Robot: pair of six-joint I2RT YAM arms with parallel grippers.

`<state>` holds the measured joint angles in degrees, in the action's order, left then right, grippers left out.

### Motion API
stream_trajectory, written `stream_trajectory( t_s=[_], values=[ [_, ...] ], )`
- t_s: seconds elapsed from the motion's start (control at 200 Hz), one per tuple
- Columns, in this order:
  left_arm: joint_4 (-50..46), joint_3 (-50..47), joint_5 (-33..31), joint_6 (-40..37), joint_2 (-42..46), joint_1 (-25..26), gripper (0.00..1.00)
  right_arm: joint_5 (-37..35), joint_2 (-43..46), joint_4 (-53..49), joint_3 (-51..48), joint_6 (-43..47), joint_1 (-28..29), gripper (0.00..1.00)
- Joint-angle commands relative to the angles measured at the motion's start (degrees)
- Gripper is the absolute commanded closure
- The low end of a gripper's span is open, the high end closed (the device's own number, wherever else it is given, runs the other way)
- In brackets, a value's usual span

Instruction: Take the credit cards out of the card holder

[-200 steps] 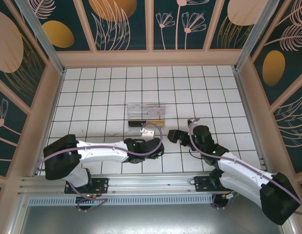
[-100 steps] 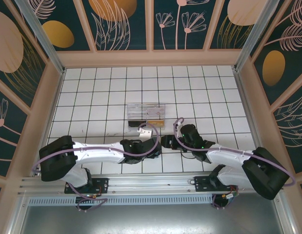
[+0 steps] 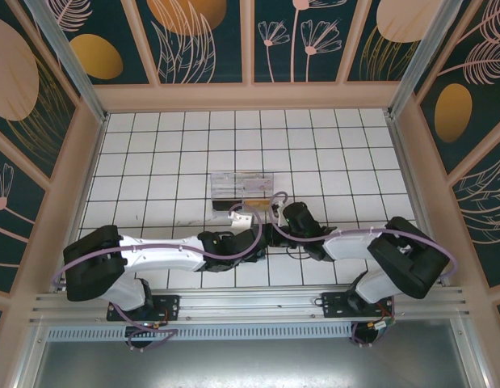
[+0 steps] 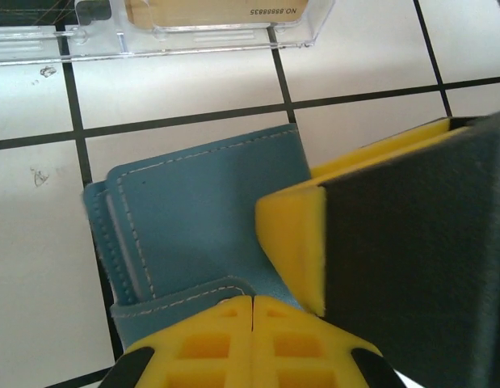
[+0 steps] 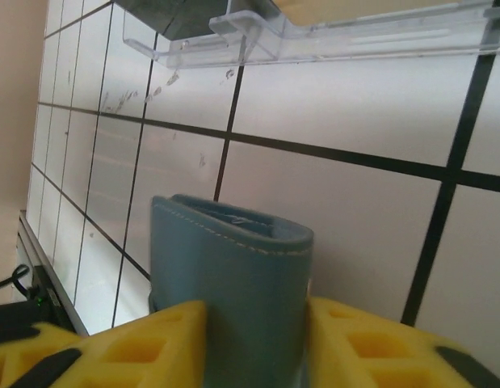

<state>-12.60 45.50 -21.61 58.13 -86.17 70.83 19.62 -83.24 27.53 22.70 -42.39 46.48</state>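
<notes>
The near flap point(image 4: 178, 308) folds over the card holder's cover and holds it closed, so the robot's left gripper should pull the flap's tip point(image 4: 237, 288) loose before the cover opens.
The teal card holder point(image 4: 205, 214) is held folded shut over the white tiles, its strap side facing my left gripper. My left gripper point(image 4: 254, 301) is shut on nothing, its yellow fingertips just over the holder's strap. My right gripper point(image 5: 256, 311) is shut on the card holder point(image 5: 233, 250), one yellow finger point(image 4: 292, 242) pressing on each face of its folded end. From above, the left gripper point(image 3: 255, 238) and right gripper point(image 3: 272, 232) meet just below the clear box, hiding the holder. A pale strip in a pocket may be a card edge; no card shows plainly.
A clear plastic compartment box point(image 3: 243, 190) sits one tile beyond the grippers, with a tan card point(image 4: 209, 10) inside it. White tiled floor point(image 3: 169, 153) stretches open to the back and both sides, bounded by wooden walls.
My right arm has swung left across about two tiles to reach the card holder beside the left gripper. The left gripper has barely shifted.
</notes>
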Motion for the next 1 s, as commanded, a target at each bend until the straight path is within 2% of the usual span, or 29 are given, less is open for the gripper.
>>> stream_trajectory(
  t_s=[0.0, 0.12, 0.265, 0.4, 0.5, 0.545, 0.566, 0.716, 0.766, 0.996],
  values=[
    [0.9, -0.4, -1.4, -0.8, 1.9, -0.3, 1.00, -1.7, -1.5, -1.0, 2.2, 0.6, 0.3, 0.81],
    [-1.1, -1.2, -3.0, 0.1, 3.0, -0.7, 1.00, -4.7, -0.1, -4.4, 2.3, 1.5, 0.3, 0.92],
    [-2.2, -4.3, -3.8, 1.1, 7.2, -2.3, 1.00, -6.7, 1.7, -7.4, 1.8, 2.5, -0.3, 0.98],
    [-3.0, -7.6, -4.0, 2.1, 10.6, -3.5, 1.00, -7.1, 2.5, -7.5, 0.5, 2.3, -1.2, 0.98],
    [0.8, -9.0, -1.9, 0.7, 12.0, -3.6, 1.00, -6.4, 2.4, -6.5, -0.1, 1.7, -1.2, 0.98],
    [2.9, -8.9, -0.5, -0.5, 11.5, -3.6, 0.82, -6.1, 2.2, -6.1, -0.2, 1.3, -1.2, 0.97],
    [3.7, -8.6, 0.1, -1.2, 11.2, -3.6, 0.77, -6.0, 2.1, -5.9, -0.2, 1.1, -1.1, 0.97],
    [4.1, -3.5, 3.0, -4.2, 5.2, -3.5, 0.62, -5.2, 2.2, -4.3, -0.4, 0.6, -1.1, 0.97],
    [4.0, -2.0, 3.7, -4.8, 3.0, -3.4, 0.59, -5.0, 2.1, -3.8, -0.5, 0.5, -1.1, 0.97],
    [3.6, 1.8, 4.8, -6.7, -2.9, -3.2, 0.58, -4.5, 2.1, -2.8, -1.0, 0.1, -1.1, 0.97]
  ],
)
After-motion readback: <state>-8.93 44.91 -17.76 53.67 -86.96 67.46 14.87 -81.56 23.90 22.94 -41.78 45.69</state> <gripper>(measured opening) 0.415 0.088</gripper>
